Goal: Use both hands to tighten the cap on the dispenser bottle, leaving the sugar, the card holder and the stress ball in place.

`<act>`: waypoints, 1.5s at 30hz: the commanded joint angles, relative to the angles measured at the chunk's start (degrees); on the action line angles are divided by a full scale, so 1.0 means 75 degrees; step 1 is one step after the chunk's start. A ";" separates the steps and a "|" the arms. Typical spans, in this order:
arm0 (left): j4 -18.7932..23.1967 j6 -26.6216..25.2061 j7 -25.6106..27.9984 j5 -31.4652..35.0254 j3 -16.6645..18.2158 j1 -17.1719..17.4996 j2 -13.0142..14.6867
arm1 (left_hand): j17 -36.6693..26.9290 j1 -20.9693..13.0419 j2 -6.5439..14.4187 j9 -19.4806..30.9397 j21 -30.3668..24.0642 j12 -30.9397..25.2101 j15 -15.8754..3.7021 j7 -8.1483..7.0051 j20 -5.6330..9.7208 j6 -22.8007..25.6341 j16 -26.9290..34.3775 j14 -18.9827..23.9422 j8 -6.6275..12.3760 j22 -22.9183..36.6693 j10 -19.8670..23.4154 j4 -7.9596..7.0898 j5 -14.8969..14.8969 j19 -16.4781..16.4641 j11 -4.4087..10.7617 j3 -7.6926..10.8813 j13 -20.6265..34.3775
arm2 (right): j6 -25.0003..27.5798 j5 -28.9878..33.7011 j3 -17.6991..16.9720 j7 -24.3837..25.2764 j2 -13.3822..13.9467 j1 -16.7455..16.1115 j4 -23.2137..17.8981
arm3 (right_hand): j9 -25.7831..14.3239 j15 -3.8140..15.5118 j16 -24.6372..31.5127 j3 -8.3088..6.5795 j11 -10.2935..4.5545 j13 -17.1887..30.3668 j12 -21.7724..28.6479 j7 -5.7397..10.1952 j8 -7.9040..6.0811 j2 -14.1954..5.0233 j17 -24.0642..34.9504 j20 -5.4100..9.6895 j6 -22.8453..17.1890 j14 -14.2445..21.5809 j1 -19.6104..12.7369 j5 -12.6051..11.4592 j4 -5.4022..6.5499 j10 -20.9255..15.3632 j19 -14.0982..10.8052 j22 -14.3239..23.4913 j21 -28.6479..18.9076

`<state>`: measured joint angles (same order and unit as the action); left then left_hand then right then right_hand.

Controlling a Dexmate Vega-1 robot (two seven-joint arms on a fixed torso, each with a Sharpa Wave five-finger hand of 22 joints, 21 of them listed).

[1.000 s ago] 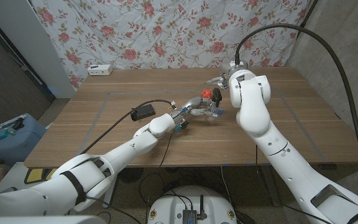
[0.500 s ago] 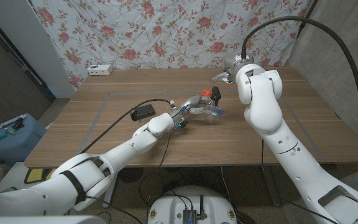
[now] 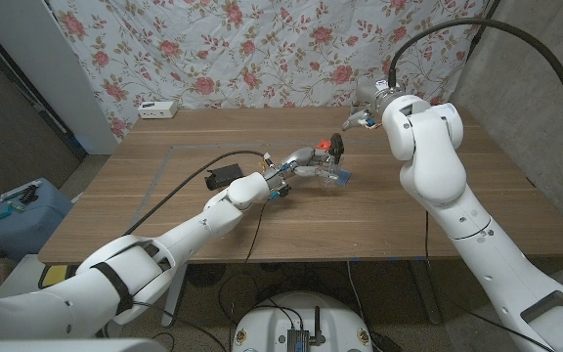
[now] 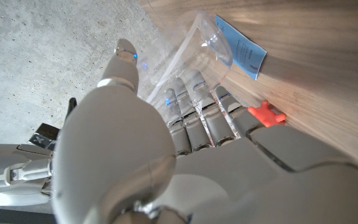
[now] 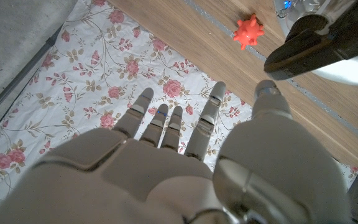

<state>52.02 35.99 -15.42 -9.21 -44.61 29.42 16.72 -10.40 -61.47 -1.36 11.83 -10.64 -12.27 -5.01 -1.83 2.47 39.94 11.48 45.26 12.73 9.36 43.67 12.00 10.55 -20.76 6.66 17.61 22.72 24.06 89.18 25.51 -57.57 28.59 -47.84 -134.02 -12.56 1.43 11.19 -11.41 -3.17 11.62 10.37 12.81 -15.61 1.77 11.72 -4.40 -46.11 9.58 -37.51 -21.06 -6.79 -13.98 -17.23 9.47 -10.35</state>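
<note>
The black cap [image 3: 336, 147] has a long spout [image 5: 291, 61] that sticks out sideways, so the spout will swing around the bottle's neck when I turn the cap.
The clear dispenser bottle [image 3: 331, 173] stands a little right of the table's middle, beside a blue sugar packet. Its black cap [image 3: 339, 147] is on top. My left hand [image 3: 302, 164] grips the bottle's body, its fingers [image 4: 194, 106] wrapped around the clear plastic [image 4: 194, 46]. My right hand [image 3: 364, 116] hovers behind and to the right of the cap with its fingers [image 5: 166, 121] spread, touching nothing. The black cap [image 5: 312, 46] appears at the edge of the right wrist view. An orange spiky stress ball [image 3: 321, 147] lies on the wood just behind the bottle [image 5: 247, 31].
A small black card holder [image 3: 225, 177] lies left of the bottle beside my left forearm. A white box [image 3: 157, 110] sits at the table's far left edge, against the floral cloth [image 3: 262, 49]. A blue bin [image 3: 13, 210] stands on the floor to the left.
My right hand has drawn back from the cap, rising and swinging to the right. The left hand keeps holding the bottle in the same spot.
</note>
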 commanded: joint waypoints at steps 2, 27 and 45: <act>-0.0485 0.0254 -0.0588 -0.0157 -0.0001 -0.0341 -0.0026 | 0.0007 0.0429 0.0721 0.0031 0.0000 -0.0040 -0.0614 -0.0212 0.0612 0.0931 0.0000 0.0023 0.0055 0.0021 0.0096 -0.0427 -0.0006 -0.0011 0.0040 0.0466 0.0034 | -0.0524 -0.1429 -0.0379 0.0848 0.0978 -0.0129 -0.0313 | -0.0042 0.0023 -0.0018 -0.0071 -0.0114 0.0021 -0.0031 -0.0005 0.0056 0.0083 0.0014 0.0041 0.0146 -0.0126 -0.0297 -0.0162 -0.0192 0.0278 0.0024 0.0030 -0.0040; -0.1207 0.0499 -0.1079 -0.0181 -0.0106 -0.0784 -0.0291 | -0.0002 0.0456 0.0721 0.0030 -0.0001 -0.0034 -0.0619 -0.0203 0.0602 0.0947 0.0001 0.0037 0.0054 0.0022 0.0108 -0.0440 -0.0018 -0.0014 0.0036 0.0474 0.0035 | -0.0691 -0.3728 -0.0384 0.1522 0.2217 0.0140 -0.0427 | -0.0028 -0.0435 -0.0070 -0.0244 -0.0032 0.0031 -0.0029 -0.0003 0.0509 0.0526 0.0046 0.0089 0.1666 -0.1239 -0.1954 -0.0901 -0.0400 0.1847 0.0214 0.0028 -0.0024; -0.1695 0.0669 -0.1177 -0.0147 -0.0186 -0.0995 -0.0506 | -0.0005 0.0479 0.0733 0.0031 -0.0002 -0.0033 -0.0612 -0.0213 0.0600 0.0945 -0.0003 0.0040 0.0048 0.0022 0.0122 -0.0453 -0.0022 -0.0016 0.0040 0.0484 0.0039 | -0.0319 -0.4795 -0.0104 0.2053 0.2670 0.0329 -0.0372 | -0.0057 -0.0610 -0.0055 -0.0362 -0.0181 0.0017 0.0034 0.0000 0.0374 0.0515 0.0031 0.0143 0.1583 -0.1685 -0.2848 -0.1199 -0.0404 0.2232 0.0684 0.0024 0.0025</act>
<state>41.34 40.35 -23.65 -10.52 -45.66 22.90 13.74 -10.42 -61.47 -1.36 11.83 -10.64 -12.30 -4.99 -1.83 2.47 39.94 11.46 45.22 12.90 9.36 43.75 11.98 10.45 -20.76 6.75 17.60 22.72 20.14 57.85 23.39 -44.43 46.35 -46.30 -137.04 -12.68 -2.77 10.76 -13.52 -4.49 11.60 10.42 12.86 -12.43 5.71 11.87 -3.31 -33.39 -2.60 -58.09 -29.69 -9.82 2.28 -12.38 9.47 -10.35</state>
